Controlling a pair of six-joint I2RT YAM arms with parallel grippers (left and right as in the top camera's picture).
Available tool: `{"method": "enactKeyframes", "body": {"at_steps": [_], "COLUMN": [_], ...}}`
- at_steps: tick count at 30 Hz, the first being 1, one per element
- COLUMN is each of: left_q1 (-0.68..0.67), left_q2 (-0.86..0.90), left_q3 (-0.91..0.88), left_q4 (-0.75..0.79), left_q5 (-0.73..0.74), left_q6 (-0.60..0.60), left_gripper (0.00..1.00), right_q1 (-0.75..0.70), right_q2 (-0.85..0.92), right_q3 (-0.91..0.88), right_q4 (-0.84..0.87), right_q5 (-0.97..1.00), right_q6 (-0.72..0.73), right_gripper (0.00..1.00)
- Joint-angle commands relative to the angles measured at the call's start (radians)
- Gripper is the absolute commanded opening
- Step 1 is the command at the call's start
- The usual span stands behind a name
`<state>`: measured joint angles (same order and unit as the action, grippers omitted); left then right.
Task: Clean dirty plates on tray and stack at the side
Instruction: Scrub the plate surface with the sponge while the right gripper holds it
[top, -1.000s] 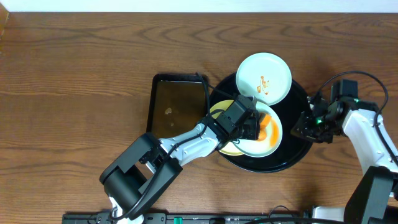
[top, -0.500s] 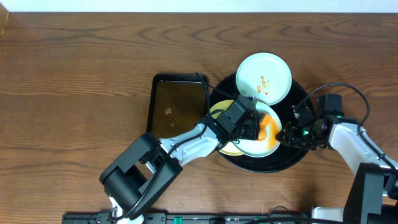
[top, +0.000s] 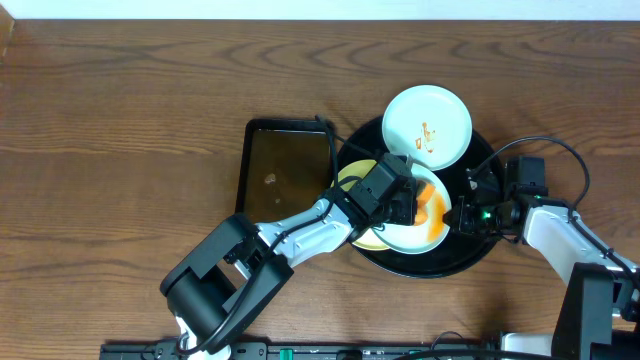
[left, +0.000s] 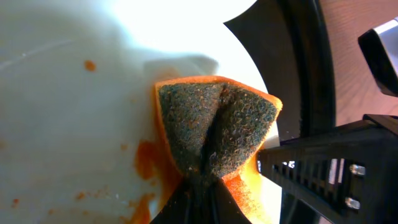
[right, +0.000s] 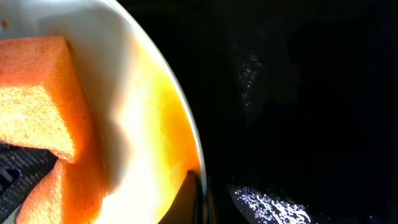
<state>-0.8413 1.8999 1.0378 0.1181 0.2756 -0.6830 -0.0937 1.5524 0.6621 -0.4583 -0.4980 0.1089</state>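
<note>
Next, I sweep my left gripper back toward the edge (top: 387, 238) beside the cream-yellow plate, because the sponge is close to the smeared plate's rim and sauce spots (left: 147, 159) are behind the sponge.
Three plates lie on the round black tray (top: 472, 252). A mint-white plate (top: 427, 125) with small sauce marks sits at the back. A sauce-smeared pale plate (top: 415, 238) lies in the middle, partly over a cream-yellow plate (top: 352, 178). My left gripper (top: 403, 205) is shut on an orange sponge (left: 214, 130) and presses it on the smeared plate (left: 74, 112). My right gripper (top: 462, 218) pinches that plate's right rim (right: 196, 149), with one finger inside and one outside (right: 205, 199). The sponge also shows in the right wrist view (right: 37, 112).
A dark rectangular pan (top: 285, 170) lies just left of the tray, touching the left arm's path. Bare wood-grain tabletop (top: 120, 150) spreads to the left and back. The right arm's cable loops over the tray's right edge (top: 560, 150).
My right gripper has moved left from the tray's right edge onto the smeared plate's right rim. The left gripper with the sponge has stayed on the plate.
</note>
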Motion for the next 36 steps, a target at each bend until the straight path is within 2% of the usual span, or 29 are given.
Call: {"method": "enactKeyframes", "body": {"at_steps": [1,11,16,19,28,36], "left_q1": [0.029,0.163,0.145,0.109,-0.031,-0.059], "left_q2": [-0.01,-0.071,-0.146,-0.18,-0.159,-0.039], "left_q3": [0.003,0.003,0.003,0.003,0.003,0.003], "left_q4": [-0.033,-0.192,-0.192,-0.19,-0.078,0.042], "left_q5": [-0.109,-0.136,-0.053,-0.024,-0.027,-0.085], "left_q6": [0.044,0.067,0.146,0.152,0.235,0.192], "left_gripper": [0.08,0.07,0.07,0.07,0.07,0.07], "right_q1": [0.016,0.016,0.016,0.016,0.016,0.016], "right_q2": [-0.009,-0.009,-0.009,-0.009,-0.009,-0.01], "right_q3": [-0.021,-0.021,-0.021,-0.021,-0.021,-0.021], "right_q4": [-0.008,-0.024,-0.026,-0.029,-0.04,-0.066], "right_q5": [-0.003,0.048,0.048,0.048,0.049,0.048], "right_q6": [-0.001,0.018,0.025,0.026,0.036,0.042], "right_gripper": [0.01,0.01,0.01,0.01,0.01,0.01]}}
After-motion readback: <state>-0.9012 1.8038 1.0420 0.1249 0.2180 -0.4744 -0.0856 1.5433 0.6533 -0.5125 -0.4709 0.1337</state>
